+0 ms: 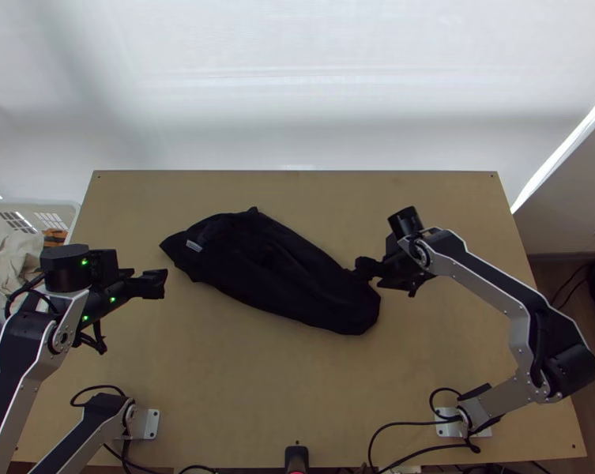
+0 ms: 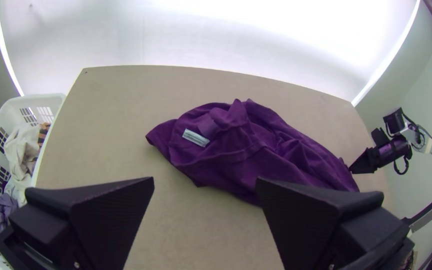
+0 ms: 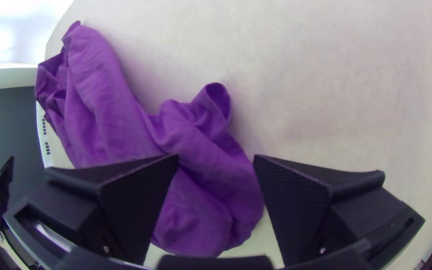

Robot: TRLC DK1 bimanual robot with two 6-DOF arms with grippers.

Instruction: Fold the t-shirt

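The t-shirt point(image 1: 277, 272) is lying in loose lengthwise folds point(image 3: 191, 135). It will spread out into a wide sheet when I pick it up and stretch it between my grippers.
The t-shirt point(image 1: 277, 272) lies bunched in a long diagonal heap at the middle of the table, black from above and purple in the wrist views point(image 2: 236, 145). Its pale label shows near the end towards the left arm. My left gripper point(image 1: 156, 284) is over the table's left part, apart from the cloth; in its wrist view the left gripper point(image 2: 205, 187) is open with nothing between its fingers. At the heap's right end is my right gripper point(image 1: 367, 272). In its wrist view the right gripper point(image 3: 216, 162) is closing on the purple cloth point(image 3: 201, 195).
A white basket point(image 2: 51, 102) with other clothes point(image 2: 23, 147) stands at the table's left edge. Bare tabletop point(image 1: 234, 379) lies between the t-shirt and the near edge. Cables point(image 1: 412, 424) run along the near edge by the right arm's base.
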